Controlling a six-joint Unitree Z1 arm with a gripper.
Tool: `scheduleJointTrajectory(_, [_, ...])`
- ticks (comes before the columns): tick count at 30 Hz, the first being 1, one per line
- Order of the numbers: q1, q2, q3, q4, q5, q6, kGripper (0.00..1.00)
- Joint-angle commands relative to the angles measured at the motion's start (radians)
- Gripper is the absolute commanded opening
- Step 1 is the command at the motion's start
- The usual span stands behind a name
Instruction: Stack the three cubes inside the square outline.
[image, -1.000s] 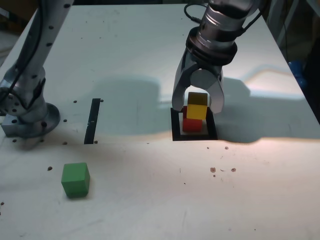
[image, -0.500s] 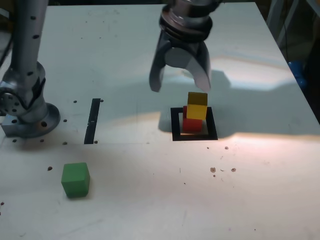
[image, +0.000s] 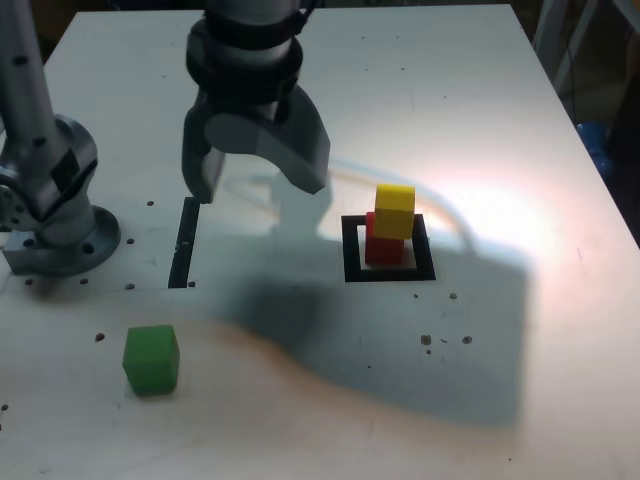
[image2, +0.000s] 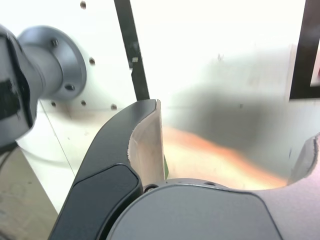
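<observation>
I expect the stack (image: 389, 227) to stay upright when I put the green cube on top, because the yellow cube sticks out over the red cube (image: 407, 229) only a little.
The yellow cube (image: 394, 211) rests on the red cube (image: 383, 246), a little askew, inside the square outline (image: 350, 251). The green cube (image: 151, 357) lies alone near the table's front, at the exterior view's left. My gripper (image: 258, 183) hangs open and empty above the table, left of the stack in the exterior view and apart from it. In the wrist view the gripper (image2: 230, 145) shows wide-spread fingers (image2: 145, 145) with bare table between them, and a side of the square outline (image2: 305, 55) shows at the picture's edge.
A straight black tape strip (image: 186, 241) lies just under the gripper's left finger in the exterior view; the strip (image2: 131, 45) also crosses the wrist view. The arm's grey base (image: 55, 225) stands at the exterior view's left edge. Small dark specks dot the white table (image: 480, 400).
The gripper has risen and swung to the exterior view's left. The yellow cube stays on the red one.
</observation>
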Motion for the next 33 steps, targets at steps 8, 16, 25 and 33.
scheduleJointTrajectory(8, [-0.143,-0.031,0.084,-0.03,-0.071,-0.168,0.99])
scheduleJointTrajectory(16, [-0.255,-0.017,0.156,-0.098,-0.154,-0.319,0.99])
scheduleJointTrajectory(25, [-0.348,-0.018,0.237,-0.19,-0.204,-0.395,0.99])
scheduleJointTrajectory(33, [-0.409,-0.002,0.3,-0.285,-0.25,-0.423,0.99])
